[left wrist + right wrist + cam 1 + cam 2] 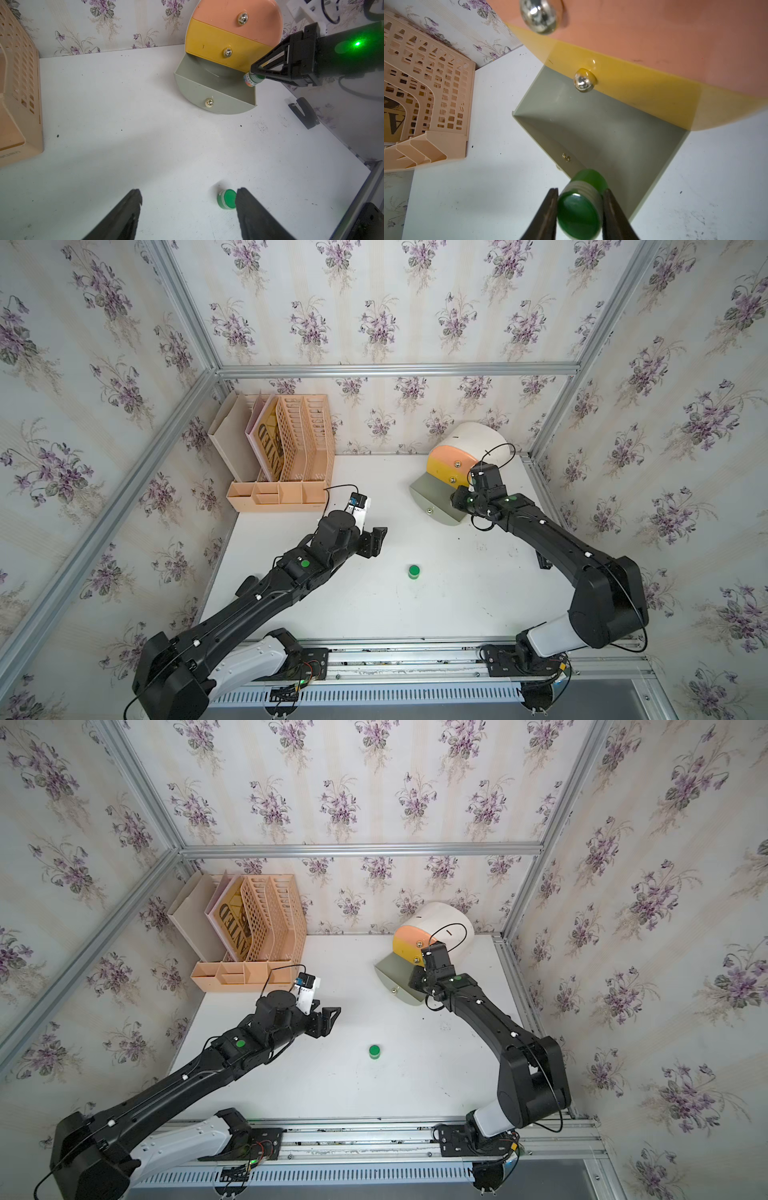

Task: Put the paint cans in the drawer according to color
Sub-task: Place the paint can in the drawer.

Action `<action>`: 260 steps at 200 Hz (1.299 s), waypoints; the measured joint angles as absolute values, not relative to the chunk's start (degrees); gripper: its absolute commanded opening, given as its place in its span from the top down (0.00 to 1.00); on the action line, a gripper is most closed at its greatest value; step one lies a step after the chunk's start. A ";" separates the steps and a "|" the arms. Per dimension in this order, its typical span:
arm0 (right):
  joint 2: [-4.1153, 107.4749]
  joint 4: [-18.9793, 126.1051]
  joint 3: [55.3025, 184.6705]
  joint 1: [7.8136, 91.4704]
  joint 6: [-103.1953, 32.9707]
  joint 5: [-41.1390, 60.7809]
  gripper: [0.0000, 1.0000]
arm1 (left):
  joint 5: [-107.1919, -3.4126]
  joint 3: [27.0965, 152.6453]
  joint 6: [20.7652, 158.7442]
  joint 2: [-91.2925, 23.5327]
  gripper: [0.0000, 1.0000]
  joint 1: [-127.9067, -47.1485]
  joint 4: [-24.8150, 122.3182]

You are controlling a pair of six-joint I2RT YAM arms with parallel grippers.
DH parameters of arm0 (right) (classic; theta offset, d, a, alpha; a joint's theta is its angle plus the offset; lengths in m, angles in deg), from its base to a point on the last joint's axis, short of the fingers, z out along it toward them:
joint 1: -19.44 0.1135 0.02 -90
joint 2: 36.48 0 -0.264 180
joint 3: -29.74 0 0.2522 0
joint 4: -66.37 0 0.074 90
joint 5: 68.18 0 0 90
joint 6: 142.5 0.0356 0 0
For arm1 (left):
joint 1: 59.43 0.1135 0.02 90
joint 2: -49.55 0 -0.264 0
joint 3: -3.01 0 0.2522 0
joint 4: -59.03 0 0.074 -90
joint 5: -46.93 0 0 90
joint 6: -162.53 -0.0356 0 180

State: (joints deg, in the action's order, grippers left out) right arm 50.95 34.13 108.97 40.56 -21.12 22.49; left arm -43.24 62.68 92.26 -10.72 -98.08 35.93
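Note:
The green paint can (pixel 251 79) is over the open, empty grey-green drawer, so my right gripper goes on down toward the drawer's bottom (pixel 439 493) before it lets go of the can there.
The drawer (pixel 482 439) is a white drum-shaped cabinet at the back right. Its peach and yellow fronts are closed, and its grey-green drawer (pixel 207 91) (pixel 602 133) is pulled out and looks empty. My right gripper (pixel 581 190) is shut on a green-lidded paint can (pixel 579 216) (pixel 254 79) and holds it tilted over the right end of that open drawer. A second green paint can (pixel 413 571) (pixel 375 1051) (pixel 226 198) stands on the white table. My left gripper (pixel 189 192) (pixel 376 540) hovers open to the left of it, with its fingertips well above the can.
A peach slotted file rack (pixel 286 456) holding folders stands at the back left. A dark stapler (pixel 304 113) (pixel 542 562) lies near the table's right edge. Aluminium rails (pixel 395 369) and papered walls close in three sides of the table.

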 measured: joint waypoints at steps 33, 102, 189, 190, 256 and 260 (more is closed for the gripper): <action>53.34 35.12 108.92 40.65 -20.88 23.05 0.74 | -43.24 62.37 92.28 -10.33 0.24 -98.06 35.90; 57.29 39.16 107.70 40.65 -21.06 23.49 0.74 | -43.04 62.06 92.28 -9.06 0.24 -98.06 35.64; 59.57 40.75 108.62 40.56 -21.47 23.51 0.53 | -43.30 62.13 92.33 -9.69 0.22 -98.06 35.60; 59.57 40.75 108.62 40.54 -21.47 23.54 0.52 | -43.32 62.13 92.35 -9.69 0.22 -98.06 35.60; 57.97 39.81 109.60 40.54 -21.47 23.40 0.45 | -44.68 62.90 92.48 -9.15 0.24 -98.06 33.28; 57.62 39.62 109.76 40.54 -21.47 23.34 0.45 | -44.83 63.00 92.48 -9.15 0.24 -98.06 33.06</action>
State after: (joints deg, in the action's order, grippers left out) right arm 57.62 39.62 109.76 40.54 -21.47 23.34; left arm -44.83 63.00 92.48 -9.15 -98.06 33.06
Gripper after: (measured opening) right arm 0.546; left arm 0.770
